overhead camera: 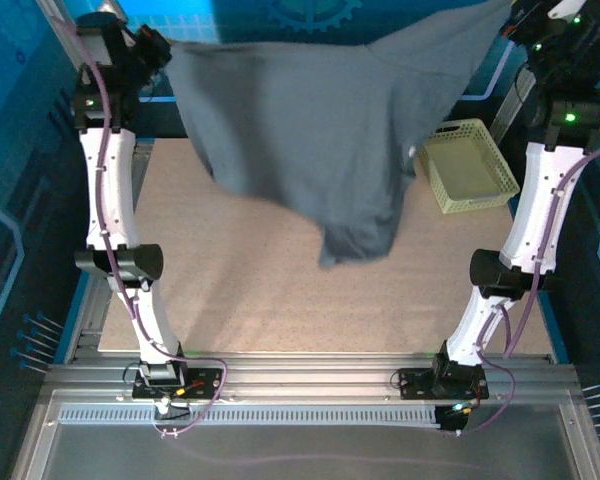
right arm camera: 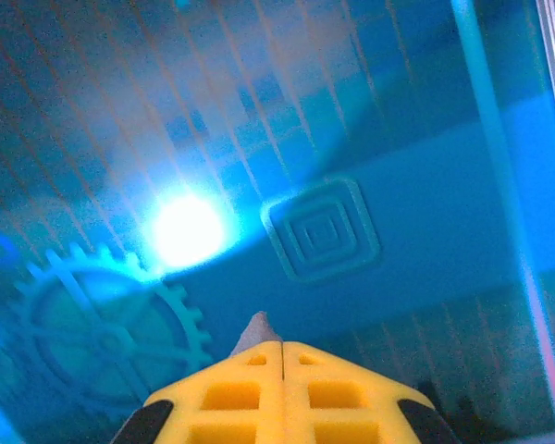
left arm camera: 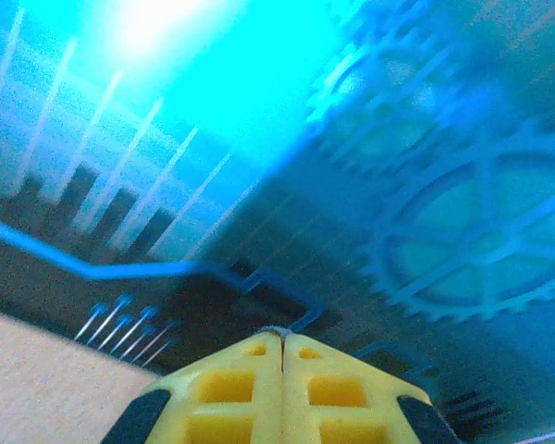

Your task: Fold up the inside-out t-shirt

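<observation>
The t-shirt's lower part (overhead camera: 355,238) is trailing behind my raised grippers. My left gripper and right gripper should pull the t-shirt's corners back and down to the tabletop's near side (overhead camera: 310,312).
The inside-out t-shirt (overhead camera: 310,130), dark slate-grey, hangs spread in the air between both raised arms, its lower part drooping toward the table. My left gripper (overhead camera: 165,48) pinches its upper left corner, and my right gripper (overhead camera: 515,12) pinches its upper right corner. In the left wrist view the yellow fingers (left arm camera: 231,384) are pressed together with a thin grey sliver of cloth (left arm camera: 277,329) at the tips. In the right wrist view a small grey peak of fabric (right arm camera: 255,331) sticks out above the closed yellow fingers (right arm camera: 333,388).
A pale yellow-green plastic basket (overhead camera: 467,165) stands at the table's right side, partly behind the hanging cloth. The speckled beige tabletop (overhead camera: 230,290) lies below the shirt. Blue patterned wall panels (right arm camera: 324,231) stand behind the table.
</observation>
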Controlling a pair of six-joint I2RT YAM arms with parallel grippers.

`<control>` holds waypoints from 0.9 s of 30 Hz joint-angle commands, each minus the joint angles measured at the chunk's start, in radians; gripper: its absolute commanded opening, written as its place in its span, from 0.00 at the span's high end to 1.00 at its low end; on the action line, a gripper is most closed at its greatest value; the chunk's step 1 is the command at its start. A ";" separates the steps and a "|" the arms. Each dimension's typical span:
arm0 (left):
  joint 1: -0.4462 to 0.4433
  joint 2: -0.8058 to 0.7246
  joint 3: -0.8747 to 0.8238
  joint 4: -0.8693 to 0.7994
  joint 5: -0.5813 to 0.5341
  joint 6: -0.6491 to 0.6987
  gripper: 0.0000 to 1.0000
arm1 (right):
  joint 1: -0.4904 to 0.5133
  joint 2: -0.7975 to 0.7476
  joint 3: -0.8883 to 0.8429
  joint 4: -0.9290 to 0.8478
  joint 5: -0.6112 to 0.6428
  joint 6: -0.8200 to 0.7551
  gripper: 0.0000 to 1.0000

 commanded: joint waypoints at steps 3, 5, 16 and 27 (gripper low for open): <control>0.088 -0.123 -0.017 0.305 0.113 -0.118 1.00 | -0.020 -0.083 0.036 0.328 -0.038 0.143 1.00; 0.091 -0.186 -0.107 0.373 0.136 -0.084 1.00 | -0.028 -0.108 0.031 0.336 -0.036 0.119 1.00; 0.076 -0.584 -1.065 0.741 0.354 -0.037 1.00 | 0.018 -0.580 -0.970 0.389 -0.184 -0.002 1.00; -0.215 -1.018 -1.868 0.589 0.241 0.056 1.00 | -0.016 -1.092 -1.833 0.023 0.005 0.018 1.00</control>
